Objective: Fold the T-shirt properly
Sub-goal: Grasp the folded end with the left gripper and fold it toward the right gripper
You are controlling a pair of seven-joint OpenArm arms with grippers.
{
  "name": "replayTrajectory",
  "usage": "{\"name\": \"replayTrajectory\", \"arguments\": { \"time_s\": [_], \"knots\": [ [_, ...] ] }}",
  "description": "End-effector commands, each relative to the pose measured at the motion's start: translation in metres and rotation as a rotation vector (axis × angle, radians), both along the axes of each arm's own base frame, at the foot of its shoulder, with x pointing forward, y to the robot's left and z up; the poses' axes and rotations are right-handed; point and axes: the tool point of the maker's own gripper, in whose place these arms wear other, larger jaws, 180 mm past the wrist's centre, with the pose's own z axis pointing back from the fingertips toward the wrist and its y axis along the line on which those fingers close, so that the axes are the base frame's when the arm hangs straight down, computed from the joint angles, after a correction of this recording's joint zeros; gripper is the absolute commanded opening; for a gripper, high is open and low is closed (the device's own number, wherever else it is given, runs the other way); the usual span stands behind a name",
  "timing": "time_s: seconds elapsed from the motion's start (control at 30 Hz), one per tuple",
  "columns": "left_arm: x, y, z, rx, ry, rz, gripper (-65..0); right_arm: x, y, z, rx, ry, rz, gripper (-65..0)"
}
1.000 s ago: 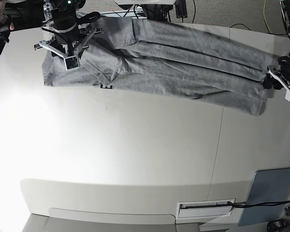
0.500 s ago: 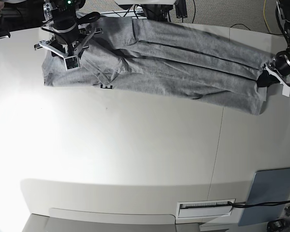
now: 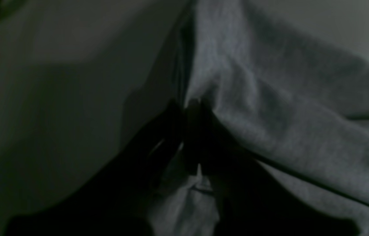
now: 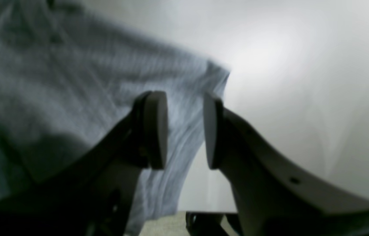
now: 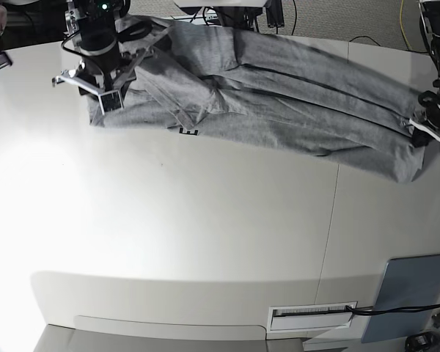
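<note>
The T-shirt is stretched out in a long band and its end is in my left gripper [image 5: 413, 152], so next I bring that end back over the T-shirt's middle [image 5: 258, 94].
The light grey T-shirt [image 5: 279, 103] lies stretched in a long band across the far side of the table, with a bit of black lettering [image 5: 187, 132] at its near edge. My left gripper [image 5: 425, 132] is at the shirt's right end. In the left wrist view the left gripper [image 3: 189, 106] is shut on a fold of the shirt [image 3: 285, 98]. My right gripper [image 5: 103, 84] hovers over the shirt's left end. In the right wrist view the right gripper [image 4: 184, 131] is open and empty, with the shirt's corner [image 4: 56, 82] below it.
A flat blue-grey panel [image 5: 411, 293] lies at the near right corner of the white table [image 5: 205, 220]. A white slotted plate [image 5: 312, 317] sits beside it at the front edge. Cables and equipment stand behind the table's far edge.
My left gripper has pulled the shirt to the right, so its left end slid in under my right gripper, keeping the same folds. My right arm has barely moved.
</note>
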Motion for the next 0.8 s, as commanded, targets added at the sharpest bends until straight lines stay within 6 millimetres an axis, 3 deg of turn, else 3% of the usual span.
{"name": "replayTrajectory", "arguments": {
  "time_s": [0.0, 0.1, 0.2, 0.3, 0.43, 0.53, 0.6, 0.77],
  "knots": [
    [0.009, 0.008, 0.022, 0.049, -0.049, -0.007, -65.0, 0.005, 0.000, 0.010, -0.007, -0.043, 0.007, -45.9],
    [0.002, -0.006, 0.033, 0.104, -0.047, -0.038, -65.0, 0.006, 0.000, 0.011, -0.006, -0.052, 0.011, -45.9],
    [-0.011, -0.039, 0.045, 0.115, -0.062, -0.118, -65.0, 0.007, 0.000, 0.011, -0.006, -0.054, 0.011, -45.9],
    [-0.025, -0.083, 0.056, 0.074, -0.080, -0.203, -65.0, 0.012, 0.000, 0.015, -0.006, -0.071, 0.010, -45.9],
    [-0.043, -0.161, 0.081, -0.133, -0.142, -0.368, -65.0, 0.022, 0.000, 0.021, -0.006, -0.103, 0.010, -45.9],
    [-0.051, -0.200, 0.100, -0.252, -0.200, -0.424, -65.0, 0.024, 0.000, 0.023, -0.006, -0.111, 0.010, -45.9],
    [-0.054, -0.217, 0.103, -0.314, -0.213, -0.431, -65.0, 0.024, 0.000, 0.022, -0.006, -0.109, 0.010, -45.9],
    [-0.070, -0.270, 0.088, -0.438, -0.164, -0.509, -65.0, 0.023, 0.000, 0.022, -0.007, -0.108, 0.010, -45.9]
  ]
}}
